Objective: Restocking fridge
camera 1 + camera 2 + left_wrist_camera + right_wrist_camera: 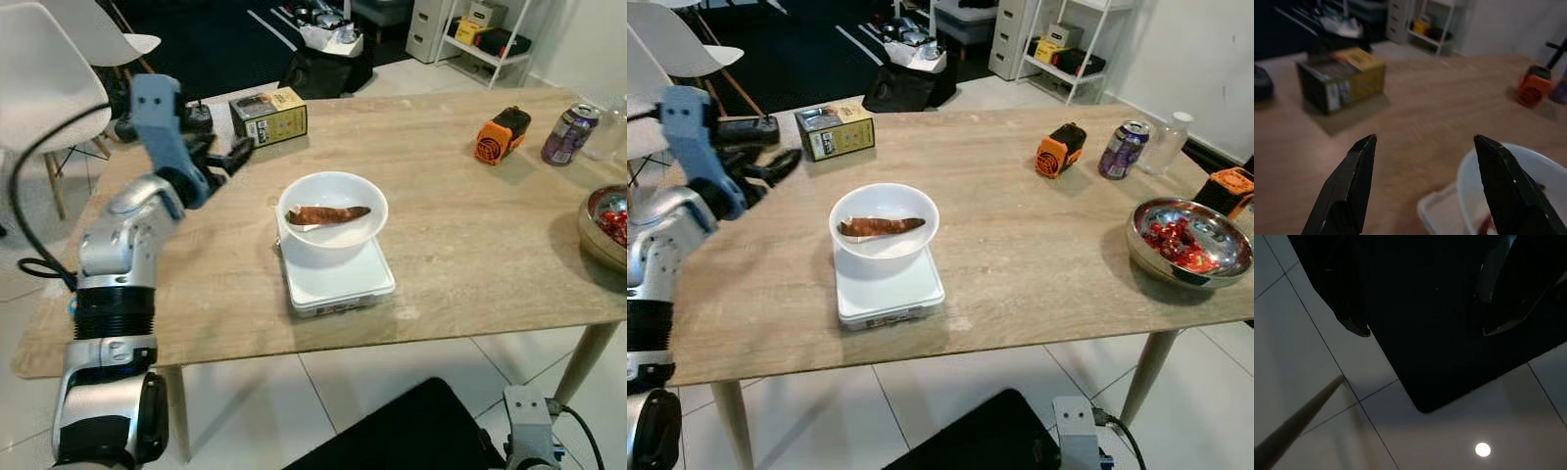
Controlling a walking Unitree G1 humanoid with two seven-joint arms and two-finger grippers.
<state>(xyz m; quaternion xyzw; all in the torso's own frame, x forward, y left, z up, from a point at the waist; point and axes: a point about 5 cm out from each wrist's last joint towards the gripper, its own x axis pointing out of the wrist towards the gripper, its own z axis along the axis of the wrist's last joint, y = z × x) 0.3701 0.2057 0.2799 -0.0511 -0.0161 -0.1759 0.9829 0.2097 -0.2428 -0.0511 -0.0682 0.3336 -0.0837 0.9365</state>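
I expect the sweet potato (328,215) to stay inside when I carry the bowl by its rim, because the sweet potato lies low within the white bowl's high sides (338,186).
A white bowl (333,220) holding a brown sweet potato (328,213) sits on a white plastic box (338,284) in the middle of the wooden table (470,255). My left gripper (227,154) hovers above the table to the left of the bowl, between it and a yellow box (269,115). In the left wrist view the left gripper (1425,142) is open with nothing between its fingers, and the bowl's rim (1484,166) lies just past one finger. My right gripper (1425,330) hangs open below table height, over tiled floor and a black object (1449,308).
On the table's far right stand an orange device (503,134), a purple can (570,132) and a metal bowl of red items (1190,240). White chairs (44,88) stand at the left end. A table leg (588,357) is at the front right. Shelving (1058,49) stands behind.
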